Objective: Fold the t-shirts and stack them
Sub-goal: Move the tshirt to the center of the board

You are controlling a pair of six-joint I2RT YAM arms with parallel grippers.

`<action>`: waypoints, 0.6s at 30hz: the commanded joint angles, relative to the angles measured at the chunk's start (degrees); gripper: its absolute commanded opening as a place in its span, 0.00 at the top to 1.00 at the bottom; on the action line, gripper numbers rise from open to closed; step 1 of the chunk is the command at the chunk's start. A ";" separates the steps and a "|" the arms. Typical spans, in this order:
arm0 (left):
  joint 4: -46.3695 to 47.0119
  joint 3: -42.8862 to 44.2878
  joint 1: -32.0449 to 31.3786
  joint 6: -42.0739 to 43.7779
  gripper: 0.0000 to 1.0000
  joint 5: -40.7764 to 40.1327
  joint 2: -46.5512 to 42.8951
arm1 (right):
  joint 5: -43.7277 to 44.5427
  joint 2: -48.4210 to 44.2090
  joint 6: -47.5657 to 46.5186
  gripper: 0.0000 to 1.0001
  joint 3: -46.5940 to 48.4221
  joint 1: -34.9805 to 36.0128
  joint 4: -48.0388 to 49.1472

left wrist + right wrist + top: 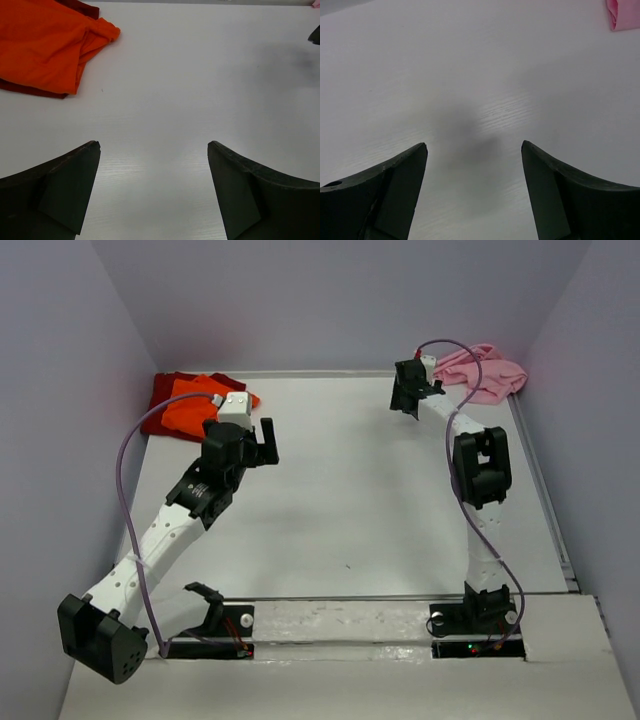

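The light pink t-shirt's near edge [486, 398] lies clear next to my open right gripper. I keep going toward the shirt [500, 381] until my fingers pinch that edge.
The bright orange t-shirt [192, 406] lies crumpled at the table's far left on top of the dark red one [168, 382]. In the left wrist view the orange cloth [45, 45] fills the upper left, with a dark red edge [25, 89] showing under it. The light pink t-shirt [486, 371] is bunched in the far right corner; only a corner of it [622, 12] shows in the right wrist view. My left gripper [266, 440] [154, 147] hangs open over bare table, right of the orange shirt. My right gripper [405, 398] [474, 146] is open and empty, just left of the pink shirt.
Grey walls close in the table [350, 500] on the left, back and right. A raised white strip [340, 615] runs along the near edge between the arm bases. The tip of the right gripper [315, 35] shows at the left wrist view's right edge.
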 commanded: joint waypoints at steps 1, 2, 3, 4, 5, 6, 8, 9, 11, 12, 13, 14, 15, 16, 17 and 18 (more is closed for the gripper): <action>2.67 -0.12 0.35 -0.61 0.02 1.72 -1.57 | 8.70 7.62 -2.58 0.19 9.24 -3.97 -4.66; 2.67 -0.12 0.35 -0.70 0.02 1.99 -1.30 | 9.15 8.78 -2.75 0.19 10.67 -4.76 -4.75; 2.59 0.05 0.35 -0.70 0.02 2.51 -1.13 | 8.63 9.83 -3.36 0.19 11.99 -5.64 -4.75; 2.50 0.14 0.35 -0.87 0.02 2.78 -0.95 | 9.15 10.72 -3.45 0.19 13.48 -6.95 -5.19; 2.32 0.31 0.26 -0.96 0.02 2.95 -0.95 | 9.24 12.12 -4.15 0.19 15.58 -7.49 -5.10; 2.50 0.14 0.26 -1.14 0.02 3.30 -1.47 | 10.02 13.09 -5.12 0.19 17.00 -7.49 -5.02; 3.11 -0.21 0.26 -1.32 0.02 4.44 -1.91 | 11.60 15.73 -7.93 0.18 20.87 -8.72 -5.02; 3.20 -0.12 0.18 -1.32 0.02 4.71 -1.92 | 12.22 16.60 -8.63 0.18 22.10 -8.72 -4.93; 3.11 -0.04 0.26 -1.49 0.02 5.06 -1.48 | 12.14 17.75 -9.78 0.18 24.65 -10.65 -4.67; 3.03 0.05 0.18 -1.49 0.02 5.15 -1.39 | 12.05 18.36 -9.44 0.18 25.01 -11.44 -4.66; 2.94 -0.03 0.26 -1.49 0.02 5.15 -1.30 | 10.75 18.54 -8.56 0.18 25.27 -13.10 -4.58; 2.94 0.05 0.26 -1.49 0.02 5.15 -1.39 | 9.95 18.63 -7.94 0.18 25.45 -13.12 -4.58; 3.02 -0.03 0.26 -1.40 0.02 5.15 -1.39 | 8.99 18.72 -7.50 0.18 25.80 -14.77 -4.58; 3.11 -0.12 0.26 -1.40 0.02 5.07 -1.47 | 6.80 18.98 -7.15 0.18 25.97 -15.57 -4.49; 3.11 -0.12 0.26 -1.40 0.02 5.07 -1.39 | 5.73 19.16 -6.97 0.18 26.15 -16.19 -4.40; 3.20 -0.30 0.18 -1.49 0.02 5.33 -1.39 | 3.81 19.68 -7.06 0.18 26.59 -17.58 -4.14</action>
